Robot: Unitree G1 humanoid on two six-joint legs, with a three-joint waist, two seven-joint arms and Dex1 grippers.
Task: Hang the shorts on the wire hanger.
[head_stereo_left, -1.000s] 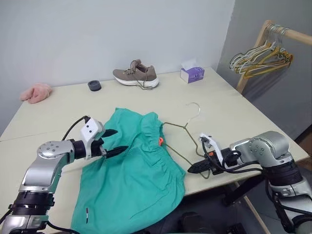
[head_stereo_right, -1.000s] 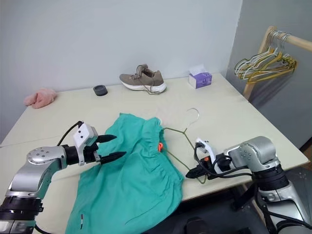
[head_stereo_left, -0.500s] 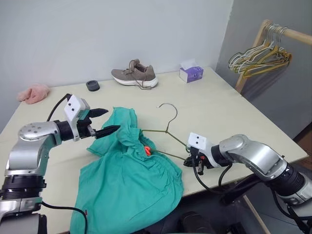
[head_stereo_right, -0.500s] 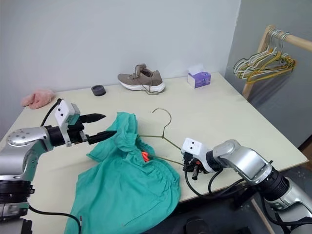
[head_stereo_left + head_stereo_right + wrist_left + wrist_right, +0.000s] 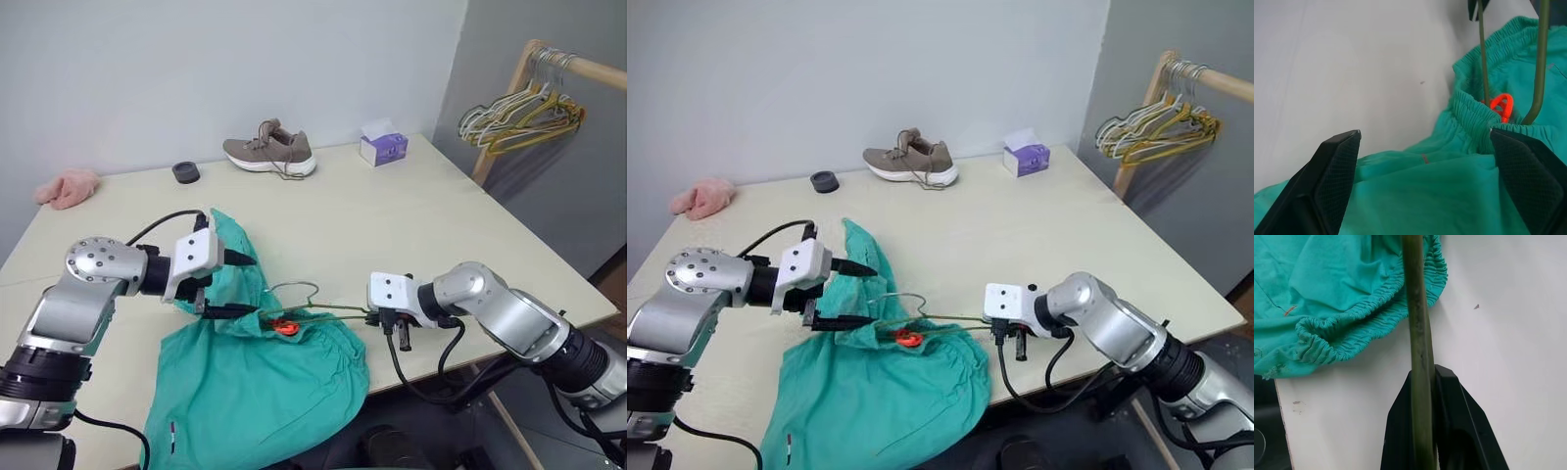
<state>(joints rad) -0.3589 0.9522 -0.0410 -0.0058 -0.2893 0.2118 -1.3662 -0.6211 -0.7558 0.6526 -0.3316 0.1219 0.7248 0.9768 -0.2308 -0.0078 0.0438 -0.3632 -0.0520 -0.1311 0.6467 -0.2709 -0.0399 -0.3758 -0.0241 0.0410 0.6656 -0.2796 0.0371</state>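
The waistband (image 5: 343, 336) curls around and has tight puckers (image 5: 1474, 113), so it will get straighter but stay gathered when I pull its ends apart.
The teal shorts (image 5: 257, 387) lie bunched on the near side of the table (image 5: 411, 225), their lower part hanging over the front edge. My left gripper (image 5: 233, 285) stands open at the waistband, with a raised fold of fabric against its fingers (image 5: 1337, 171). The olive wire hanger (image 5: 328, 311) lies nearly level, its hooked end at the gathered waistband beside the orange tag (image 5: 285, 327). My right gripper (image 5: 394, 327) is shut on the hanger's other end, and the wire (image 5: 1418, 357) runs along its black fingers (image 5: 1454, 431).
A brown shoe (image 5: 269, 152), a black round object (image 5: 184, 172), a purple tissue box (image 5: 384, 148) and a pink fluffy cloth (image 5: 67, 186) sit along the far side. A wooden rack with several hangers (image 5: 524, 113) stands past the table's right edge.
The right gripper rolled and swung the hanger left, from flat on the table to level with its hook at the waistband. The left gripper drew back to the left, then moved in open around a fold of the shorts.
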